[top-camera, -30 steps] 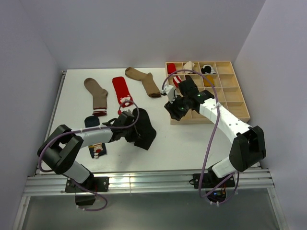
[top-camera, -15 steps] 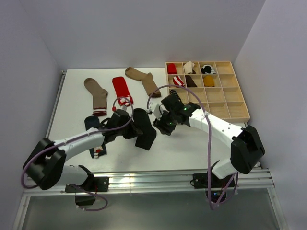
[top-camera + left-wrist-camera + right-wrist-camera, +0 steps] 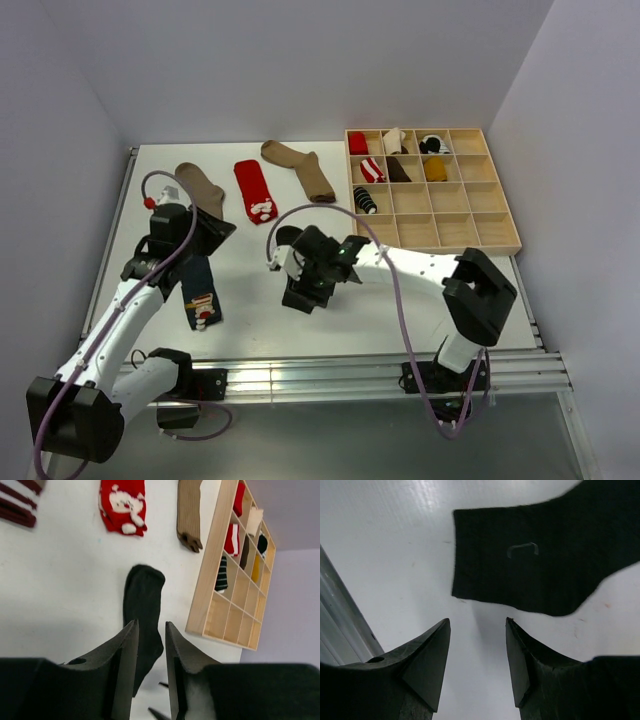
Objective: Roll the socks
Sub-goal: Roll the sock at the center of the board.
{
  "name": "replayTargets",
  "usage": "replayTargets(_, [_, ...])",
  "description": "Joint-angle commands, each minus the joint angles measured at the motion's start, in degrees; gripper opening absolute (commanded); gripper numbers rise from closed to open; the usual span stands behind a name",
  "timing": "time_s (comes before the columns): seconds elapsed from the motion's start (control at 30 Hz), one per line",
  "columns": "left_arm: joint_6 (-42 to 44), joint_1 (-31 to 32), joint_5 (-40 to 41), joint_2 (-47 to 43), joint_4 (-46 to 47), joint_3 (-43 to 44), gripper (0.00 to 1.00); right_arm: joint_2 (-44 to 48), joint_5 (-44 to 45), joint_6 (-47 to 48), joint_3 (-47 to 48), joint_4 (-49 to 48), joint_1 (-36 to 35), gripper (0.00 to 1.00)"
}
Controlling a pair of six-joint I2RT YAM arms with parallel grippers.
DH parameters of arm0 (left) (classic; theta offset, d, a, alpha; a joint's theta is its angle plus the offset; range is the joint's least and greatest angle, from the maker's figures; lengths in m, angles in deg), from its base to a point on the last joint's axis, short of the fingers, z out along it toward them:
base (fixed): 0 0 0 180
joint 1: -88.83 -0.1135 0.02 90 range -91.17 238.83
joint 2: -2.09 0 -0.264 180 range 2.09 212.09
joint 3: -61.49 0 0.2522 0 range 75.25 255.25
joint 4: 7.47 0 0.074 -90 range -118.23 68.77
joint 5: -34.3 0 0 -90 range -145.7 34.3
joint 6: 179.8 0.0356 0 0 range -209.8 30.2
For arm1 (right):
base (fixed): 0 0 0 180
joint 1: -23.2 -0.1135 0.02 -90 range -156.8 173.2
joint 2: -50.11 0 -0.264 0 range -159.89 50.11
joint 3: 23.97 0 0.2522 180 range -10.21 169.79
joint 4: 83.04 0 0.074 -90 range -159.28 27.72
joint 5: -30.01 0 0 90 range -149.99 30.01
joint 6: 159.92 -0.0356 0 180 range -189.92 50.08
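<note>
The black sock's cuff (image 3: 465,552) is flat and away from my left gripper. My right gripper should pinch and lift its corner (image 3: 457,592) before my left gripper joins in at the cuff.
A plain black sock (image 3: 289,238) lies flat mid-table. It shows in the left wrist view as the black sock (image 3: 142,605) and in the right wrist view as the black sock (image 3: 545,555). My right gripper (image 3: 301,282) hovers over its near end. This right gripper (image 3: 477,625) is open, nothing between its fingers, the sock's cuff edge just ahead. My left gripper (image 3: 218,230) is off to the left, away from the sock. The left gripper (image 3: 150,630) is open and empty.
A navy patterned sock (image 3: 200,292) lies near the left arm. A striped tan sock (image 3: 200,188), a red sock (image 3: 254,188) and a tan sock (image 3: 300,168) lie at the back. The wooden tray (image 3: 495,238) at right holds several rolled socks. The table's metal rail (image 3: 335,625) is close.
My left gripper let go of the black sock, opened, and swung back to the left. The right arm came from the tray leftward over the black sock, staying open.
</note>
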State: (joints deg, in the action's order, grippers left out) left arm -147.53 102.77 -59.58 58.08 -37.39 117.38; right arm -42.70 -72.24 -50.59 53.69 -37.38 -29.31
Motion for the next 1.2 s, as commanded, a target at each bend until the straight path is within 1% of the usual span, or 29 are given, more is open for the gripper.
replayTargets(0.0, [3.7, -2.9, -1.4, -1.2, -1.4, 4.0, 0.34, -3.0, 2.6, -2.5, 3.1, -1.9, -3.7, 0.55])
replayTargets(0.17, [4.7, -4.3, -3.1, -0.3, -0.5, 5.5, 0.34, -6.6, 4.2, -3.5, 5.1, -2.2, -6.9, 0.55])
replayTargets(0.37, [4.8, -4.4, -4.8, 0.5, 1.4, 4.4, 0.33, -10.6, 5.5, -4.2, 6.9, -2.2, -9.0, 0.52])
replayTargets(0.6, [5.6, -4.4, -5.8, 1.1, 2.3, 3.6, 0.32, -13.5, 8.7, -4.4, 7.3, -3.2, -9.4, 0.51])
replayTargets(0.73, [5.8, -4.4, -6.1, 1.3, 2.5, 3.4, 0.32, -15.1, 8.8, -4.6, 6.8, -3.2, -9.3, 0.49])
replayTargets(0.93, [6.2, -4.4, -6.6, 2.4, 3.2, 2.8, 0.32, -15.2, 9.9, -4.0, 5.5, -3.6, -9.1, 0.47])
replayTargets(1.0, [6.4, -4.4, -6.7, 2.8, 3.9, 2.1, 0.32, -15.1, 8.6, -3.4, 4.7, -3.3, -8.8, 0.43])
replayTargets(1.03, [6.4, -4.4, -6.8, 3.1, 4.2, 1.9, 0.32, -15.2, 8.4, -3.2, 4.5, -3.2, -8.3, 0.38])
replayTargets(1.17, [6.5, -4.4, -7.0, 3.5, 5.1, 0.9, 0.32, -14.0, 5.9, -1.5, 4.1, -1.8, -6.5, 0.31])
